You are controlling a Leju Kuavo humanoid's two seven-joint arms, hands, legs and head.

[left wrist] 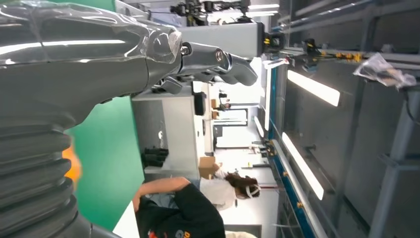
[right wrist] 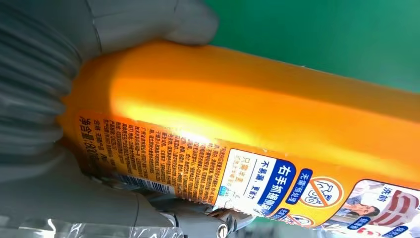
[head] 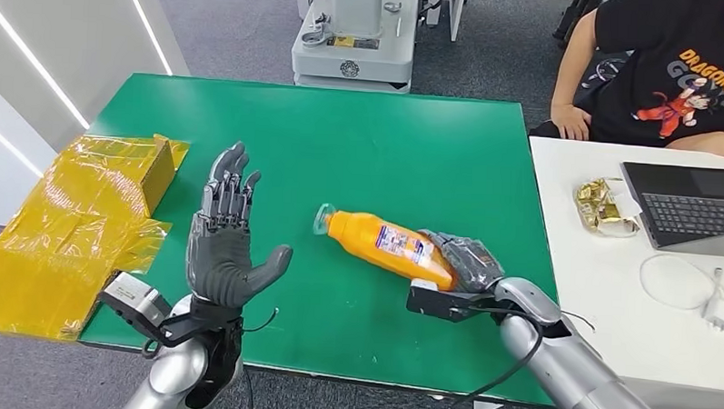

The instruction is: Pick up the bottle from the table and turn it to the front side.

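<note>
I should expect a clear cover with an orange spout inside when I raise the bottle, as the cap [head: 323, 219] only looks pale green from the table [head: 304, 220] showing through it.
An orange bottle [head: 384, 242] with a clear cap and a printed label lies on its side over the green table [head: 370, 141], cap pointing left. My right hand [head: 465, 263] grips its base end, fingers wrapped around it. The right wrist view shows the bottle [right wrist: 257, 124] close up, its label with small print and blue tags facing the camera, my thumb [right wrist: 148, 22] pressed on its side. My left hand [head: 230, 241] stands upright left of the bottle, palm toward it, fingers spread, holding nothing. Its fingers [left wrist: 218, 62] appear in the left wrist view against the room.
Crumpled yellow plastic and a yellow box [head: 76, 213] lie at the table's left edge. A white table [head: 610, 286] on the right carries a laptop [head: 690, 207], a gold wrapper and a cable. A person [head: 663, 79] sits behind it. A grey machine base [head: 353, 54] stands beyond the table.
</note>
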